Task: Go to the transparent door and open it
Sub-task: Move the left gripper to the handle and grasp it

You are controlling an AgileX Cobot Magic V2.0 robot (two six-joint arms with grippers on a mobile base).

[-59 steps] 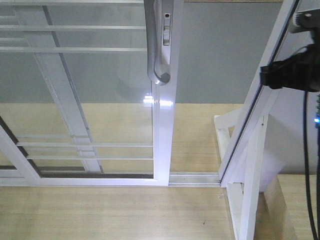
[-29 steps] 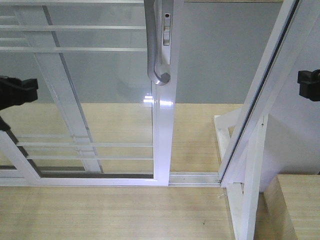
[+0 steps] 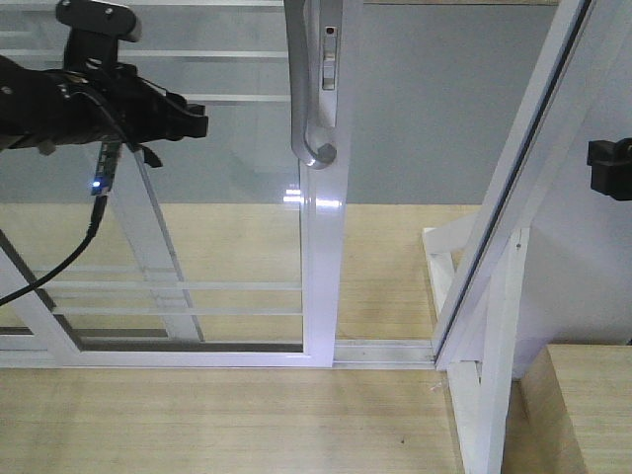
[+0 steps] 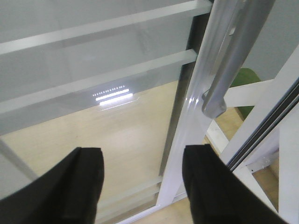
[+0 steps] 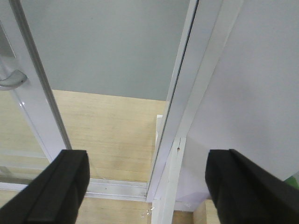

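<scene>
My gripper will slide the transparent door [image 3: 318, 262] sideways when I pull its handle, because a straight floor track [image 3: 385, 354] runs from the door's upright edge to the white doorframe.
The transparent door [image 3: 197, 178] is clear glass with thin white bars, and its white stile [image 3: 321, 276] carries a curved silver-grey handle [image 3: 308, 89]. My left gripper [image 3: 197, 123] is open and empty, raised in front of the glass a little left of the handle and not touching it. In the left wrist view the handle [image 4: 229, 60] is up and right of my open left gripper [image 4: 145, 158]. My right gripper [image 3: 607, 168] is at the right edge, beyond the slanted white jamb. In the right wrist view it is open and empty [image 5: 147, 158], with the handle's end [image 5: 11, 80] at far left.
A gap with a floor track [image 3: 385, 351] lies between the door stile and the white jamb [image 3: 513, 197]. A second barred glass panel [image 3: 128, 237] sits behind the door. A wooden ledge [image 3: 583, 405] is at bottom right. A green object [image 4: 245, 77] shows past the handle.
My left arm has come in from the left edge and moved right towards the handle. My right gripper drew back to the right edge one second ago and has stayed there. The door has not moved.
</scene>
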